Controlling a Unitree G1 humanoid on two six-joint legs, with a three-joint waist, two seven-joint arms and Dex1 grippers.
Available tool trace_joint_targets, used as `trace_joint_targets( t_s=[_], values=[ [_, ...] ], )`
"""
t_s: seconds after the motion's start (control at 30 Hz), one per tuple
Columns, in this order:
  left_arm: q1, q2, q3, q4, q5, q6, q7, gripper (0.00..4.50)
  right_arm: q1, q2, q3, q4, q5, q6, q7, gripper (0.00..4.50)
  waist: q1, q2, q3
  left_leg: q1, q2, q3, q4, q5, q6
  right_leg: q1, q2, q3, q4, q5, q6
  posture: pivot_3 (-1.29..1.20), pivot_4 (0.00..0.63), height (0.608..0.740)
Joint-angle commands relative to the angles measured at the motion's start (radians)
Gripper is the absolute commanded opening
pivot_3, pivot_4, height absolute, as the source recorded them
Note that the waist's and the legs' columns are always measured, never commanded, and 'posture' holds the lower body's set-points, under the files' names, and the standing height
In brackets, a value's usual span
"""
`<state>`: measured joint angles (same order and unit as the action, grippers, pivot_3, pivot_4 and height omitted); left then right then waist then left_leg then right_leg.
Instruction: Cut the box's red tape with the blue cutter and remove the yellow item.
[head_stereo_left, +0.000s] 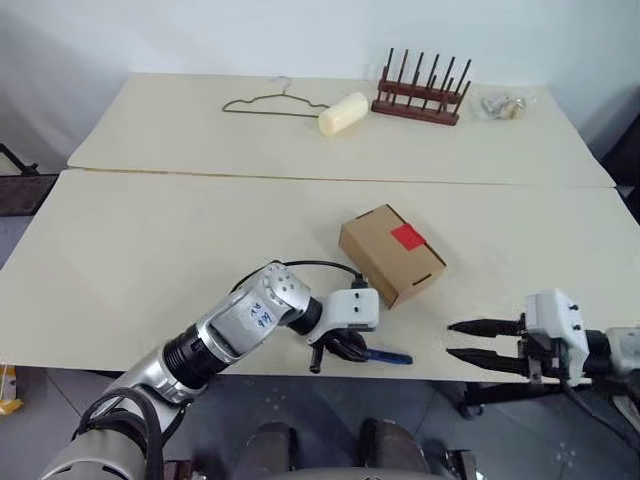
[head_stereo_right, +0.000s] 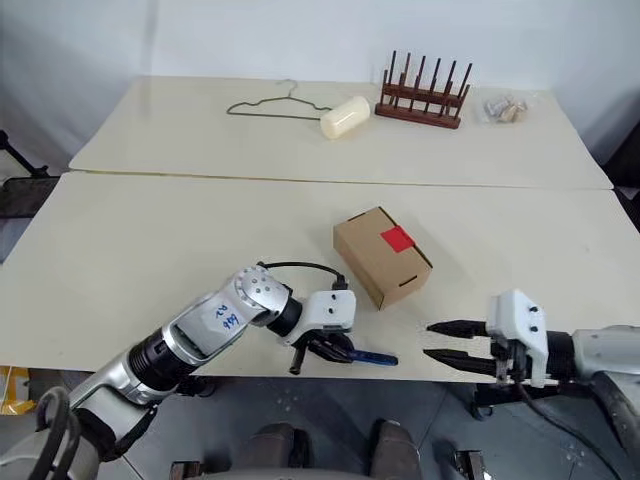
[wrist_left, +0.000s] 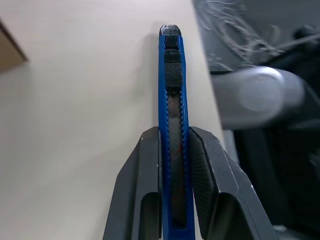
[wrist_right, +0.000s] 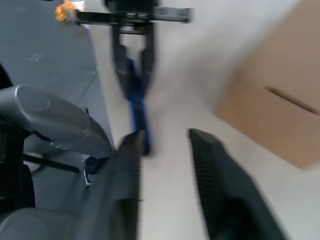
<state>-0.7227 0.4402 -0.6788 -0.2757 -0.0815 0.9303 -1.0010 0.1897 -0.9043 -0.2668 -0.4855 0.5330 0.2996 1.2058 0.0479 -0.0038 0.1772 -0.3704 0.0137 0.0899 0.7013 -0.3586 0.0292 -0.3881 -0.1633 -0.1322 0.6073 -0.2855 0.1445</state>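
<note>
I can see the red tape (head_stereo_left: 408, 237) reach over the brown box's long edge, so the box's flap there (head_stereo_left: 432, 252) will swing out and stay attached when I cut and pull.
The brown box (head_stereo_left: 385, 255) lies on the near table, right of centre, with the square red tape (head_stereo_left: 407, 237) on its top face. In front of it, at the table's front edge, my left gripper (head_stereo_left: 345, 345) is shut on the blue cutter (head_stereo_left: 388, 355). The cutter's free end points right toward my right gripper (head_stereo_left: 452, 339). In the left wrist view the two fingers (wrist_left: 142, 165) clamp the cutter (wrist_left: 172, 75) from both sides. My right gripper is open, level with the table's edge and right of the box, pointing left. The yellow item is at the lower-left edge of both head views.
On the far table lie a wire hanger (head_stereo_left: 270, 103), a cream roll (head_stereo_left: 343, 113), a wooden peg rack (head_stereo_left: 420, 95) and a small clear bag (head_stereo_left: 503, 104). Both grippers sit near the table's front edge (head_stereo_left: 250, 368).
</note>
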Motion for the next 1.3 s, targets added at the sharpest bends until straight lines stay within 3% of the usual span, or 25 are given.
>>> trace_joint_targets(
  t_s=[0.03, 0.27, 0.53, 0.93, 1.3],
  values=[
    [-0.005, 0.028, -0.012, -0.011, 0.066, 0.044, 0.081, 0.45, -0.044, 0.029, 0.086, -0.025, -0.062, -0.044, -0.044, 0.05, -0.001, 0.000, 0.000, 0.000, 0.000, 0.000, 0.000, 0.000, 0.000, 0.000, 0.000, 0.000, 0.000, 0.000, 0.000, 0.00, 0.150, 0.740],
    [-0.015, 0.079, -0.027, -0.033, 0.048, 0.054, 0.083, 0.45, -0.199, 0.047, 0.231, 0.069, -0.135, -0.052, -0.051, 0.02, -0.011, 0.000, 0.000, 0.001, 0.000, 0.000, 0.001, 0.000, 0.000, -0.001, 0.000, 0.000, 0.002, 0.000, -0.001, 0.00, 0.150, 0.740],
    [-0.015, 0.067, -0.032, -0.012, 0.042, 0.046, 0.091, 0.45, -0.309, 0.076, 0.352, 0.252, -0.260, -0.160, -0.037, 0.02, -0.020, 0.000, 0.000, 0.000, 0.000, 0.000, 0.000, 0.000, 0.000, -0.001, 0.000, 0.000, 0.002, 0.000, -0.001, 0.00, 0.150, 0.740],
    [-0.019, 0.070, -0.036, -0.025, 0.037, 0.065, 0.087, 0.45, -0.327, 0.133, 0.440, 0.293, -0.313, -0.222, -0.025, 0.02, -0.021, 0.000, 0.000, 0.001, 0.000, 0.000, 0.000, 0.000, 0.000, 0.000, 0.000, 0.000, 0.003, 0.000, -0.001, 0.00, 0.150, 0.740],
    [-0.024, 0.064, -0.032, -0.038, 0.027, 0.081, 0.087, 0.45, -0.364, 0.225, 0.525, 0.251, -0.327, -0.140, -0.078, 0.02, -0.022, 0.000, 0.000, 0.002, 0.001, 0.000, 0.001, 0.000, 0.000, 0.000, 0.000, 0.000, 0.003, 0.000, -0.001, 0.00, 0.150, 0.740]
  ],
)
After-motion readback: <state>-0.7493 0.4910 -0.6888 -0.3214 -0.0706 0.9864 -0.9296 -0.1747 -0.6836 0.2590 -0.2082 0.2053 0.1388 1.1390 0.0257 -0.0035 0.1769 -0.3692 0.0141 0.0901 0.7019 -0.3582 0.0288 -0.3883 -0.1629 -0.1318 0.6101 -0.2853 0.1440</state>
